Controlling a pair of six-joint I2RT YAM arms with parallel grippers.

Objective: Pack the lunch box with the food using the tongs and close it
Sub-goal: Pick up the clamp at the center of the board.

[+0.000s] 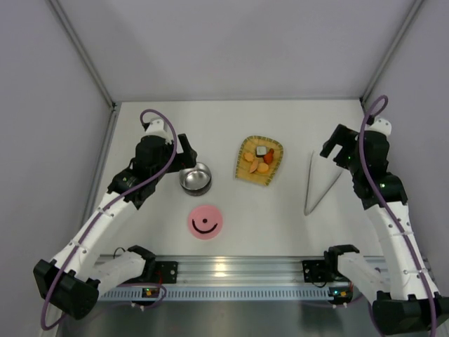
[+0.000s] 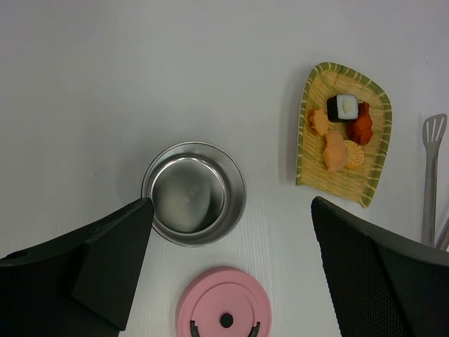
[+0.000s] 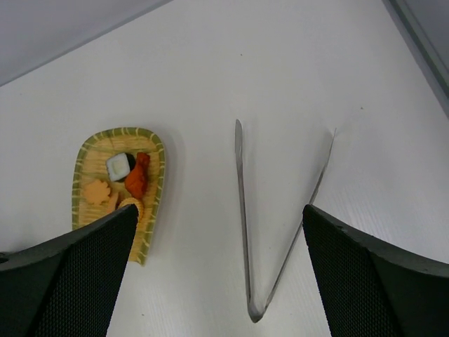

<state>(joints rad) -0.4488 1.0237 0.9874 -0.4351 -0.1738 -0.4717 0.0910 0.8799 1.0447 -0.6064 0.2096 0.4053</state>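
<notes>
The tongs (image 1: 309, 179) lie free and both their arms are still well below the open fingers, so my right gripper should go on moving down toward the joint end (image 1: 307, 212) before it closes across both arms.
The lunch box (image 1: 196, 178), a small shiny steel bowl (image 2: 194, 193), stands empty left of centre. Its pink lid (image 1: 205, 222) with the black smile mark lies flat just in front of it (image 2: 223, 305). The food (image 1: 260, 160) is several small pieces, mostly orange, one dark red, one dark-and-white (image 2: 340, 130) (image 3: 130, 175). The pale V-shaped tongs (image 1: 317, 184) lie on the table to the right, their joint towards me (image 3: 242, 210). My left gripper (image 1: 184, 158) (image 2: 231, 225) hangs open above the bowl and lid. My right gripper (image 1: 337, 151) (image 3: 219, 217) hangs open above the tongs, holding nothing.
The food lies on a yellow woven tray (image 1: 247, 172) (image 2: 337, 184) (image 3: 84, 151) between the bowl and the tongs. Grey walls close off the back and both sides. A metal rail (image 1: 231, 270) runs along the near edge.
</notes>
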